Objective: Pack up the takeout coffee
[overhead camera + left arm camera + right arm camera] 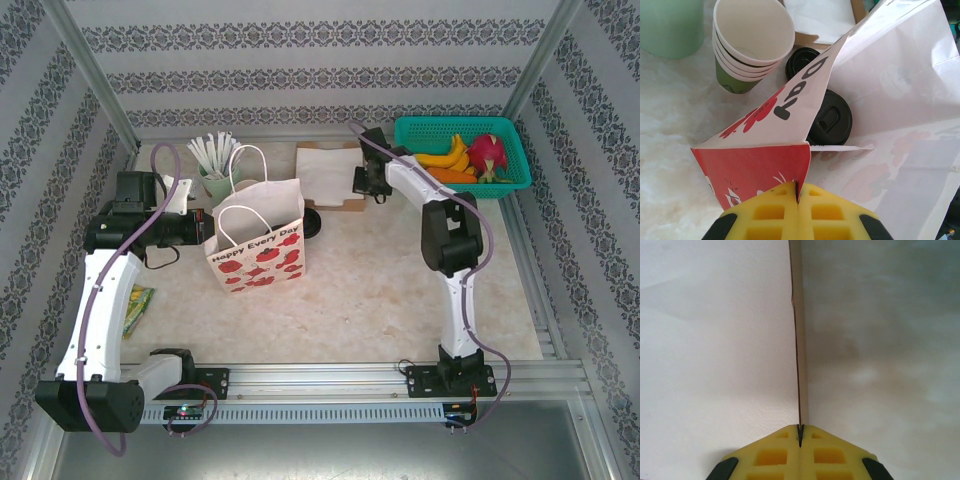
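Note:
The tabletop before the teal basket is free and my right gripper pinches the napkin box's cardboard side, so I should keep pulling until the box sits there.
The takeout coffee is in the bag, its black lid in view. A stack of lidless olive-green paper cups with cream insides leans behind the white paper bag with red flowers. One loose black lid lies beside that stack; another is on the coffee in the bag. My left gripper is shut on the bag's left edge, at the bag's side. At the back, my right gripper is shut on the thin brown cardboard wall of the napkin box, with white napkins to its left.
A mint-green cup of white straws stands at the back left. A teal basket of fruit sits at the back right. The flat napkin box lies behind the bag. A green packet lies by the left arm.

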`<action>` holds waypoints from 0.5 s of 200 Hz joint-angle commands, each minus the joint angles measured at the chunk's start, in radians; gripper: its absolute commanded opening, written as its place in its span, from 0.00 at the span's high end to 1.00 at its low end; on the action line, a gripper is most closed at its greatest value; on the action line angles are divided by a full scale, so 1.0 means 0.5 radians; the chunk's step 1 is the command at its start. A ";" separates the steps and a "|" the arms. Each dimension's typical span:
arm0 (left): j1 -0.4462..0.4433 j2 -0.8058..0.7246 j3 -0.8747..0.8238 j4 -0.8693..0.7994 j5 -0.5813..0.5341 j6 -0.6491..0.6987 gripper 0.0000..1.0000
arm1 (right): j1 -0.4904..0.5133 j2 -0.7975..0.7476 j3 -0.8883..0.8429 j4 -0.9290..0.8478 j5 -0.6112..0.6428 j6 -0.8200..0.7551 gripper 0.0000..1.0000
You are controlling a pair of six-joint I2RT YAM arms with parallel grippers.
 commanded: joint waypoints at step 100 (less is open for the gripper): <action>-0.072 0.098 0.051 0.012 0.141 0.058 1.00 | -0.298 -0.847 -1.119 0.055 0.097 -0.655 1.00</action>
